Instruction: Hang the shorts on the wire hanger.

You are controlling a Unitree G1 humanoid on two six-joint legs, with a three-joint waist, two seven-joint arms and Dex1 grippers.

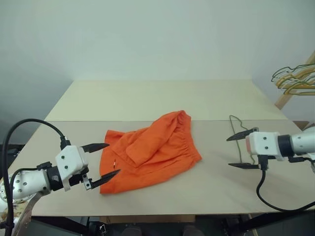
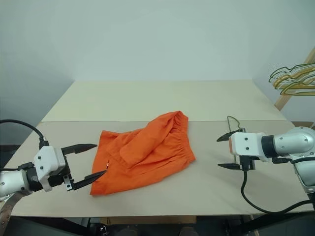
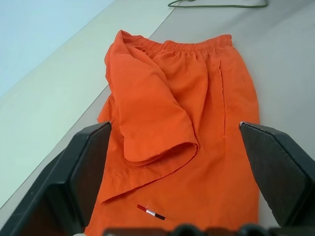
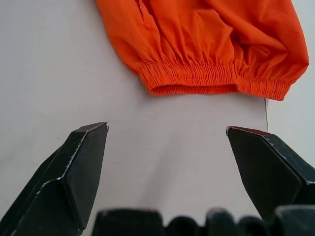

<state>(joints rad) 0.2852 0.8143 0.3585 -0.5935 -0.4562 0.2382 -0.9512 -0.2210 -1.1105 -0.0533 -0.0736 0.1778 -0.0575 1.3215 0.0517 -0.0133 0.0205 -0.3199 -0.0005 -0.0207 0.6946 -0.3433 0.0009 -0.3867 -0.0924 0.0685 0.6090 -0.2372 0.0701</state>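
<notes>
Tight puckers are bunched up along the waistband's edge, so the orange waistband will stretch out into a longer, straight line when I pull its ends apart.
The orange shorts lie crumpled flat on the table's middle, with the elastic waistband toward the right and one leg folded over the top. The wire hanger lies flat on the table to the right of the shorts, mostly hidden behind my right gripper. My left gripper is open just off the shorts' left hem, fingers pointing at the fabric without touching it. My right gripper is open and empty, a short gap to the right of the waistband, hovering over bare table.
The beige table is made of two boards with a seam running behind the shorts. A wooden rack holding several yellowish and dark hangers stands past the table's far right corner. A black cable hangs under my right wrist.
</notes>
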